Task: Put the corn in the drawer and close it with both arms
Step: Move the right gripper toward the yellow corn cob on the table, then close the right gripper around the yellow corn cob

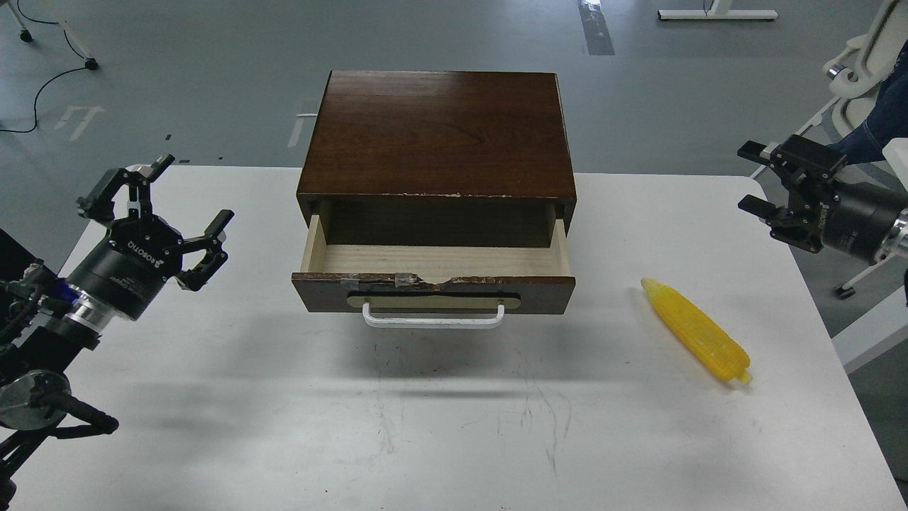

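The drawer's empty opening point(438, 258) is wider than the corn point(696, 331) is long, so the corn will lie flat crosswise inside when I lower it in.
The yellow corn point(697, 331) lies on the white table point(454, 426), right of the drawer, its tapered tip pointing up-left. The drawer point(434, 278) is pulled open from the dark brown cabinet point(438, 131); its pale wood inside is empty, and a white bar handle point(433, 319) sits on its front. My left gripper point(152, 209) is open and empty, left of the drawer above the table. My right gripper point(759, 181) is open and empty, raised at the table's right edge, above and right of the corn.
The cabinet stands at the table's back centre. Beyond the table's right edge stand a white chair point(855, 67) and blue cloth point(883, 121). A cable point(42, 78) lies on the grey floor at the back left.
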`<state>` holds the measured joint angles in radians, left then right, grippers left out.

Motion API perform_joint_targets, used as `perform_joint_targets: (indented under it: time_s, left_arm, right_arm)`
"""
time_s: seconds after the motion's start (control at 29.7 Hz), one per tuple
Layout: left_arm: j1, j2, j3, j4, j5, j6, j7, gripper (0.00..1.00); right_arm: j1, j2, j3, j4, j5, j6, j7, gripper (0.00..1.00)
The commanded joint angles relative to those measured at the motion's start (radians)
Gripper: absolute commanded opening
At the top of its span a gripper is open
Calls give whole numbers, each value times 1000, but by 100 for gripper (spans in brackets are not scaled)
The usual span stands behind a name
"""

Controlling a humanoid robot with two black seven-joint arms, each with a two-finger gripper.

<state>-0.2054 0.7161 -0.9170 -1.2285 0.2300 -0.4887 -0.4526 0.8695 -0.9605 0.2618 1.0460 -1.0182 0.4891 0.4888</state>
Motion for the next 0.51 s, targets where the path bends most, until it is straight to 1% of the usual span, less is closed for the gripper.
perform_joint_targets:
  time_s: [0.0, 0.03, 0.13, 0.27, 0.4, 0.47]
  left_arm:
    - [1, 0, 3, -2, 3, 0, 0, 98]
    - [1, 0, 4, -2, 3, 0, 0, 98]
    - [1, 0, 4, -2, 3, 0, 0, 98]
    - [1, 0, 4, -2, 3, 0, 0, 98]
    - [0, -1, 7, -2, 3, 0, 0, 98]
    - [1, -1, 6, -2, 5, 0, 0, 98]
  right_arm:
    - [-6, -4, -39, 45, -266, -47, 0, 100]
    - [-4, -3, -71, 45, -333, -69, 0, 100]
    - [2, -3, -125, 45, -399, -102, 0, 100]
    - [-1, 2, -164, 35, -410, -148, 0, 100]
    - [-4, 8, -193, 25, -413, -152, 0, 100]
    - [-3, 31, -210, 14, -414, -155, 0, 100]
